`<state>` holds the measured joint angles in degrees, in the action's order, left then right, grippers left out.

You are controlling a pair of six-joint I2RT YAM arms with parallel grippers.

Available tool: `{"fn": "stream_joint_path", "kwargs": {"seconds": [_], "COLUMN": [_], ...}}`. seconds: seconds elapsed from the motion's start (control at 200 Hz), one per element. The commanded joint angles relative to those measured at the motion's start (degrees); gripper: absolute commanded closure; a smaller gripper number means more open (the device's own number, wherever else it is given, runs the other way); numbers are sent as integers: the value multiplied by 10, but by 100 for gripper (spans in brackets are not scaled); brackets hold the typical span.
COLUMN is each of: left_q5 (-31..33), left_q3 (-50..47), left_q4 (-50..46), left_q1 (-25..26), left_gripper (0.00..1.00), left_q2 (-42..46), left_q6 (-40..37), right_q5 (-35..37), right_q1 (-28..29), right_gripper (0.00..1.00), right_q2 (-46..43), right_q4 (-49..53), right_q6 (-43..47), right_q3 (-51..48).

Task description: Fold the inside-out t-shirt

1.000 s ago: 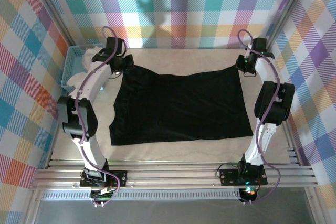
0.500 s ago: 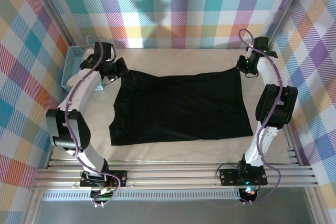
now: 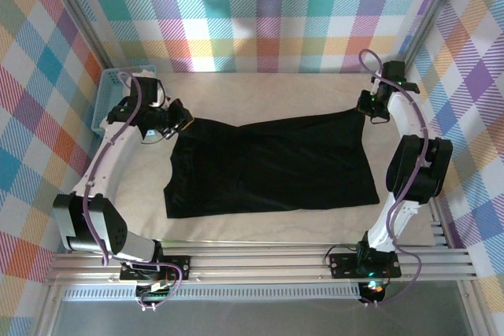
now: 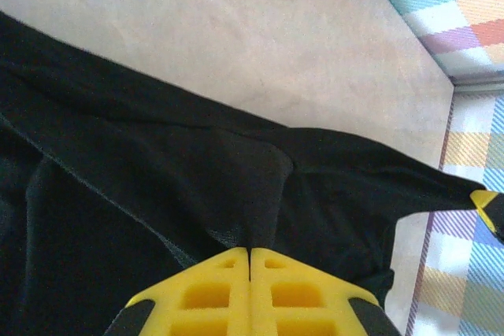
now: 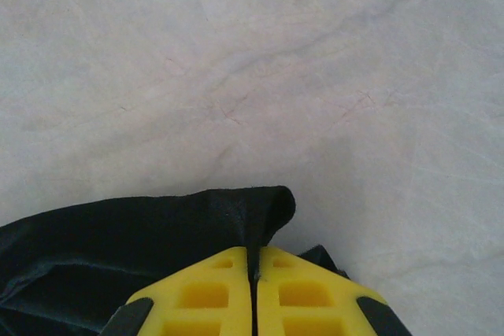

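Observation:
The t-shirt's far edge (image 3: pixel 295 120) is stretched across both grippers, so my right gripper should keep bringing that edge down toward the t-shirt's near edge (image 3: pixel 295 210) until it lies flat, then let go.
The black t-shirt (image 3: pixel 272 163) lies spread across the table, plain side up with no print showing. My left gripper (image 3: pixel 175 120) is shut on its far left corner, and the yellow jaws pinch a fold of the t-shirt (image 4: pixel 197 171) in the left wrist view, at the left gripper (image 4: pixel 250 251). My right gripper (image 3: pixel 370 105) is shut on the far right corner. In the right wrist view the t-shirt (image 5: pixel 142 234) curls up out of the right gripper (image 5: pixel 253 251). The far hem sags between the two grippers.
A light-blue plastic basket (image 3: pixel 108 92) stands at the far left edge, just behind the left arm. Plaid walls enclose the table (image 3: pixel 260 88) on three sides. Metal rails (image 3: pixel 260 261) run along the near edge.
The left gripper has drawn back towards the near side and leftward with its corner, so the shirt's far edge now slants down to the left. The right gripper has hardly moved.

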<state>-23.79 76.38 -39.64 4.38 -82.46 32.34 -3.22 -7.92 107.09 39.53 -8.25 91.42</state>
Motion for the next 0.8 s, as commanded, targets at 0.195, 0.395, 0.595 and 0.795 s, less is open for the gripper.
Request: {"fn": "stream_joint_path", "kwargs": {"seconds": [0.195, 0.395, 0.595, 0.795], "left_q5": [-38, -56, -83, -76], "left_q3": [-20, -45, -66, -80], "left_q4": [-95, -140, -159, -165], "left_q1": [-22, -46, -69, -82], "left_gripper": [100, 100, 100, 100], "left_q2": [71, 112, 127, 136], "left_q6": [-30, -51, -61, -73], "right_q5": [47, 67, 91, 85], "right_q1": [-1, -2, -2, -2], "right_gripper": [93, 93, 93, 92], "right_q2": [-58, -79, -89, -108], "right_q4": [-24, -23, -3, -1], "right_q6": [4, 5, 8, -2], "right_q3": [-75, -115, -135, -178]}}
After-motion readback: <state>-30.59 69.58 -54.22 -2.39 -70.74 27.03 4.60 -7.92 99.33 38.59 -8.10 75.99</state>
